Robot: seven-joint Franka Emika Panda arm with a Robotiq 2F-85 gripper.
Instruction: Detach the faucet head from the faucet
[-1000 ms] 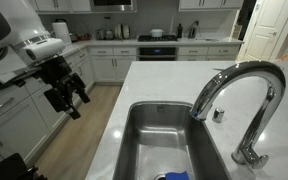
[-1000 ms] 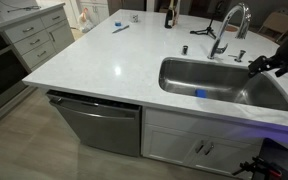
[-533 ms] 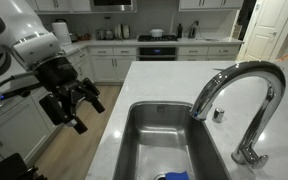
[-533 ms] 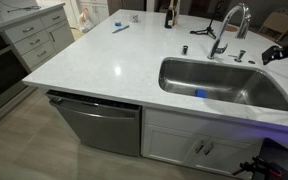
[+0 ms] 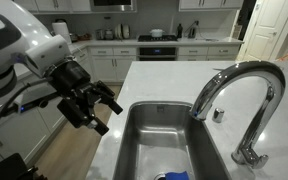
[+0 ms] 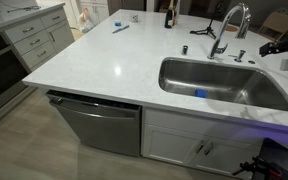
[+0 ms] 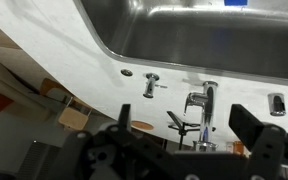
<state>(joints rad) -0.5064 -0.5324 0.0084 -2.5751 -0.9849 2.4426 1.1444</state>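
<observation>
The free-hanging faucet head (image 5: 208, 95) faces my open fingers across clear air, so my gripper should keep moving toward the faucet head's tip (image 5: 199, 110) until the fingers straddle it, then close.
The faucet (image 5: 246, 85) is a tall chrome gooseneck at the sink's far right in an exterior view. Its tapered faucet head (image 5: 200, 107) tips the arch and points down over the basin. In an exterior view the faucet (image 6: 243, 32) stands behind the sink. My gripper (image 5: 108, 112) is open and empty, in the air left of the counter's edge, well apart from the faucet. It shows at the right edge of an exterior view (image 6: 277, 45). In the upside-down wrist view the faucet (image 7: 203, 112) stands between my open fingers (image 7: 189, 150), far off.
The steel sink (image 5: 144, 140) is set in the white counter (image 6: 104, 60); a blue object (image 6: 200, 94) lies in it. A small chrome knob (image 5: 218, 114) and fittings (image 6: 185, 48) stand by the faucet. A bottle (image 6: 168, 15) and a blue pen (image 6: 119, 28) sit at the counter's far end.
My gripper has moved from beside the cabinets toward the counter edge and sink, and has turned. In the other exterior view it has shifted up at the right edge. The faucet is unchanged.
</observation>
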